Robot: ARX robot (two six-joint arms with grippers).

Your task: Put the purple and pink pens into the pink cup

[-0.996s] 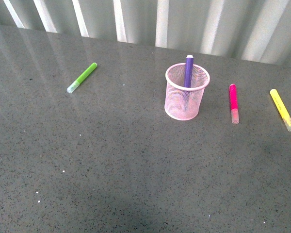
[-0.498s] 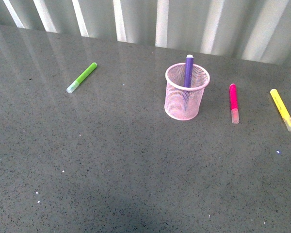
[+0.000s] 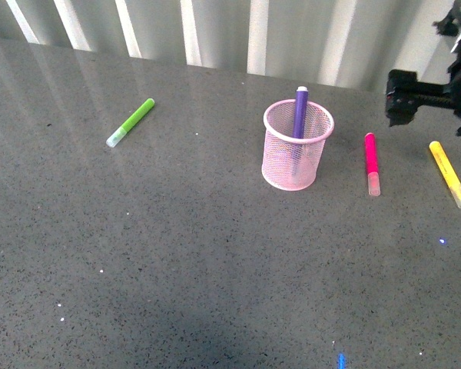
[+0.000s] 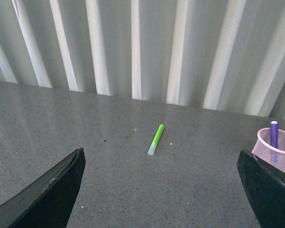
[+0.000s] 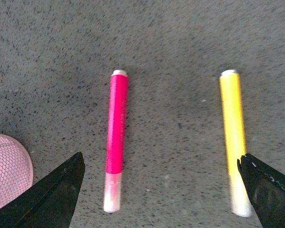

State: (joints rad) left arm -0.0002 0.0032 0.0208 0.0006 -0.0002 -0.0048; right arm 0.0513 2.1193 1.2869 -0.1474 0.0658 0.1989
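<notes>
The purple pen point(image 4: 274, 134) in the pink cup has open space all around it, so the purple pen will move aside when the robot lowers the pink pen in.
The pink cup point(image 3: 297, 150) stands upright mid-table with the purple pen point(image 3: 300, 111) leaning inside it, its end above the rim. To the cup's right the pink pen point(image 3: 371, 160) lies flat, whitish cap toward me. My right gripper point(image 3: 415, 63) hovers open above the table at the upper right. In the right wrist view the pink pen point(image 5: 117, 128) lies between the open right gripper's point(image 5: 159, 159) fingers, nearer one of them, with the cup's edge point(image 5: 7, 166) beside it. Open and empty, my left gripper point(image 4: 159, 152) is far from the cup point(image 4: 278, 148).
A yellow marker point(image 3: 448, 173) lies right of the pink pen, roughly parallel to it; in the right wrist view it point(image 5: 235, 137) reaches close to the other finger. A lime-green marker point(image 3: 131, 121) lies at the table's left rear. A ribbed grey wall runs along the far edge.
My right gripper has come into the front view at the upper right, above the pink and yellow pens. The cup and all pens have stayed put.
</notes>
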